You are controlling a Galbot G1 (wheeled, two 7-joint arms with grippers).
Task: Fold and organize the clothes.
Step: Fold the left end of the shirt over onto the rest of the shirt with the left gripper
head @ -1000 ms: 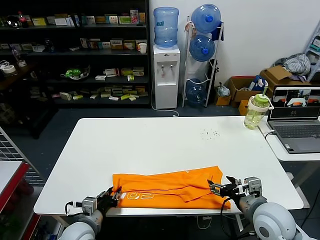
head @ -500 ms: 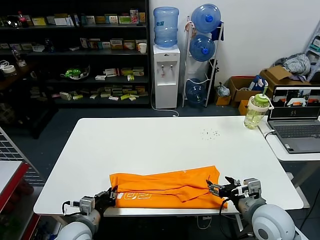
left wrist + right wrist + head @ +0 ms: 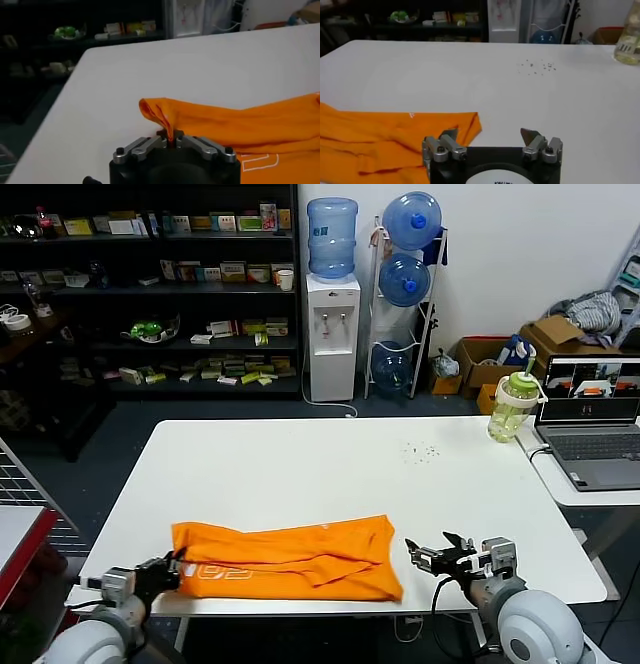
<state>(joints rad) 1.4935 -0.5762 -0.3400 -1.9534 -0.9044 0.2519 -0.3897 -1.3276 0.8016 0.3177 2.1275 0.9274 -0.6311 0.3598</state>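
My left gripper has the T-shirt's lettered end (image 3: 186, 559) near the table's corner. Next, I bring that end back over the long T-shirt (image 3: 290, 562) toward the T-shirt's middle.
The clothes are one bright orange T-shirt (image 3: 285, 559), lying as a long folded strip along the front edge of the white table (image 3: 330, 474), with white lettering near its left end. My left gripper (image 3: 172, 569) sits at the table's front left corner, shut on the shirt's left end. In the left wrist view the orange cloth (image 3: 240, 125) bunches into a ridge that runs down between the closed jaws of that gripper (image 3: 171, 140). My right gripper (image 3: 425, 556) stands open just right of the shirt, apart from it. In the right wrist view the shirt's corner (image 3: 380, 135) lies beside the right gripper (image 3: 490, 133).
A green drink bottle (image 3: 513, 406) and an open laptop (image 3: 592, 419) stand at the right, on and beside the table's far corner. Small dark specks (image 3: 420, 452) dot the far table top. Shelves and a water dispenser (image 3: 332, 314) stand behind.
The left gripper has closed on the shirt's left end and drawn it leftward. The whole shirt slid left, and its right end now lies clear of the open right gripper.
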